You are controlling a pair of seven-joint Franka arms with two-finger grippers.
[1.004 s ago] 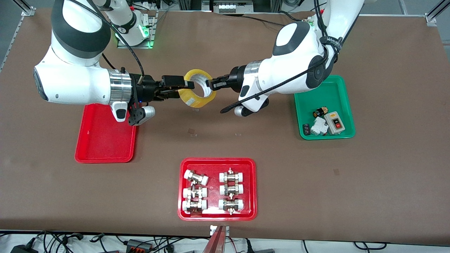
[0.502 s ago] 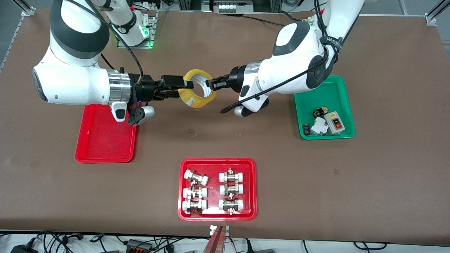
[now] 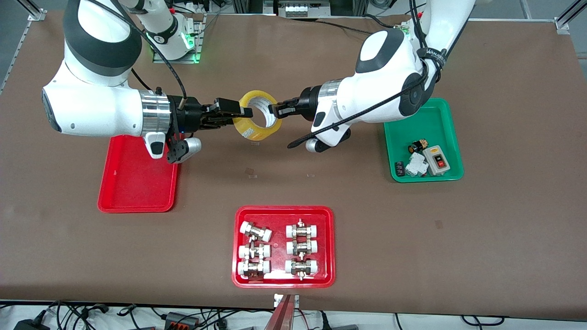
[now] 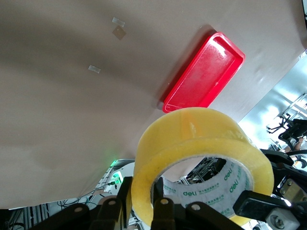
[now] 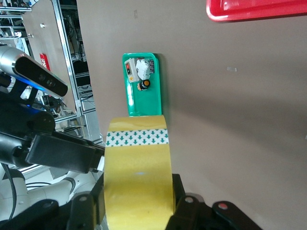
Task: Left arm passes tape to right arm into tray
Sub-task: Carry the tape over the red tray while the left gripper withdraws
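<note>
The yellow tape's hole (image 3: 260, 113) has my left gripper's finger inside it, and my right gripper is clamping the roll, so my left gripper should open and back away toward the green tray (image 3: 421, 131).
The yellow tape (image 3: 259, 133) hangs in the air over the table's middle, between both grippers. My left gripper (image 3: 275, 111) is shut on the roll's wall, one finger inside the hole and one outside; the left wrist view shows this grip (image 4: 142, 196) on the tape (image 4: 201, 134). My right gripper (image 3: 239, 115) is shut across the roll's width from the right arm's end; in the right wrist view its fingers (image 5: 137, 196) press both flat sides of the tape (image 5: 138, 158). The plain red tray (image 3: 137, 183) lies partly under the right arm's wrist and also shows in the left wrist view (image 4: 204, 72).
A green tray (image 3: 440, 114) with small electrical parts lies toward the left arm's end and shows in the right wrist view (image 5: 141, 103). A wider red tray (image 3: 284, 209) with white-capped metal fittings lies nearer to the front camera.
The right gripper's fingers have closed in onto the tape's flat sides. The left gripper and the tape have stayed in place.
</note>
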